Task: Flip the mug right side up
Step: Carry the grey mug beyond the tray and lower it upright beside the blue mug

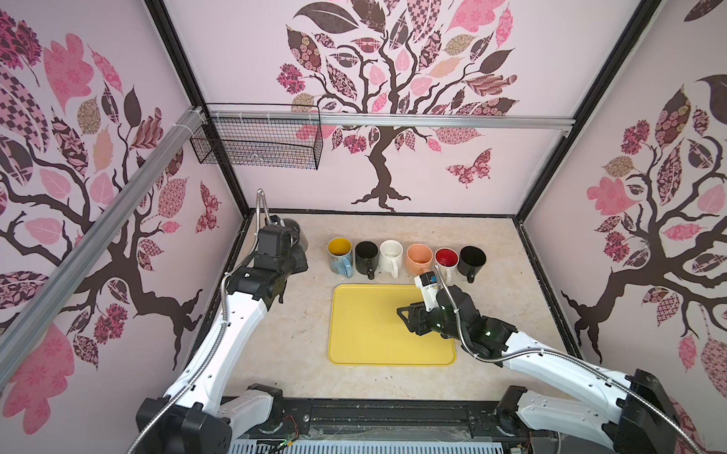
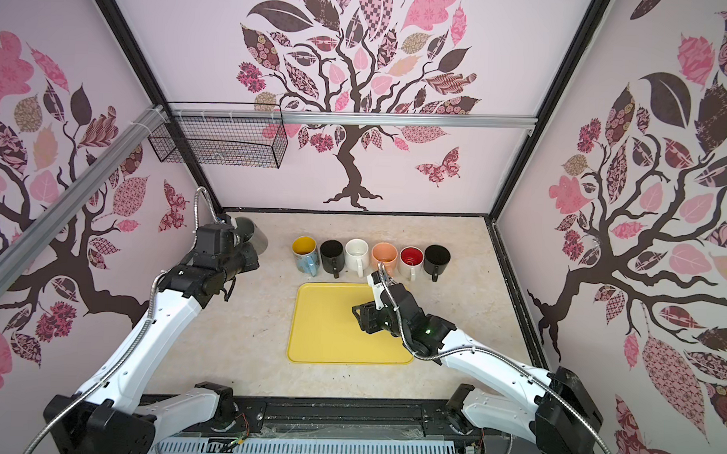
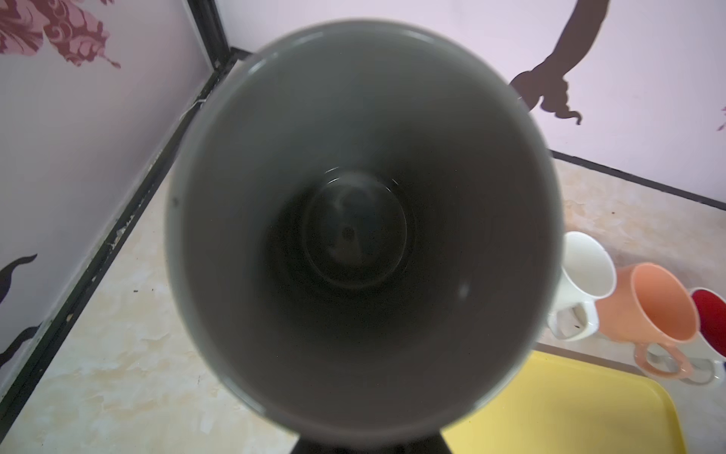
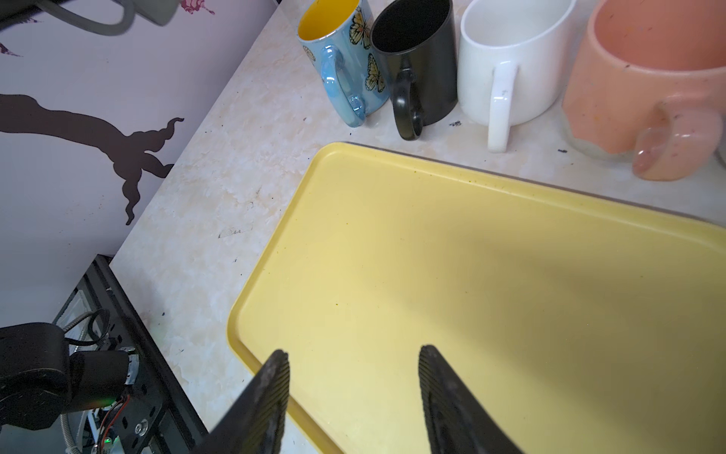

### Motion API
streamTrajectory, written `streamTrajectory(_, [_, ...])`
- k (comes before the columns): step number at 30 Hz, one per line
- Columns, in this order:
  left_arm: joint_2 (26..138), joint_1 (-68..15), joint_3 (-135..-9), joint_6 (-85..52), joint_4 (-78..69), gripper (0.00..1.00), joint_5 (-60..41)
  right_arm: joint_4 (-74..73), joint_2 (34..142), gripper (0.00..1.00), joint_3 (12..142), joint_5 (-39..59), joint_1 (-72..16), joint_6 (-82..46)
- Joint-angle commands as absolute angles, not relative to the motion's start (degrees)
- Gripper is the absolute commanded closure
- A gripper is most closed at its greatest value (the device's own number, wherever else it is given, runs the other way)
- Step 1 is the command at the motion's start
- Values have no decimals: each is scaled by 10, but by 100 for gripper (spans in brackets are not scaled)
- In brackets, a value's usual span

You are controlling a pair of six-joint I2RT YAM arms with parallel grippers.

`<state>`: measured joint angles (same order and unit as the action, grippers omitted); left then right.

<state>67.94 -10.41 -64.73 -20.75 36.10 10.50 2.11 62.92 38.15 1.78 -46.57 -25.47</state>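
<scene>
My left gripper is holding the grey mug with the grey mug's opening (image 3: pixel 355 230) up, and the space (image 2: pixel 280 264) beside the blue mug is clear, so it should keep lowering there until the grey mug stands.
A grey mug (image 1: pixel 294 230) (image 2: pixel 251 233) hangs above the table's back left corner, held at the tip of my left arm. Its open mouth faces the left wrist camera, so the mug's dark inside (image 3: pixel 361 236) fills that view. My left gripper (image 3: pixel 369 446) shows only as a dark strip under the rim, shut on the mug; its fingers are hidden. My right gripper (image 1: pixel 404 314) (image 2: pixel 358 312) (image 4: pixel 353 353) hovers open over the yellow tray (image 1: pixel 370 344) (image 2: pixel 328 343) (image 4: pixel 471 275), with nothing between its fingers.
Several upright mugs stand in a row behind the tray, from a blue butterfly mug (image 1: pixel 339 254) (image 4: pixel 341 67) at the left to a black mug (image 1: pixel 472 259) at the right. A wire basket (image 1: pixel 256 143) hangs on the back wall.
</scene>
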Motion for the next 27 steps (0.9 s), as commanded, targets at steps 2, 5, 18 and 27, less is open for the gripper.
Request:
streamTrajectory(2, [705,-103,-678,-209,287,100,77,34,610,43,389,10,-462,-243])
streamTrajectory(5, [730,-102,-669,-215,269,100,68,34,605,43,387,8,-462,-243])
streamTrajectory(18, [797,-100,-641,-231,205,100,48,34,603,41,383,10,-462,-243])
streamTrajectory(27, [839,-100,-624,-235,179,100,54,34,605,41,381,9,-462,-243])
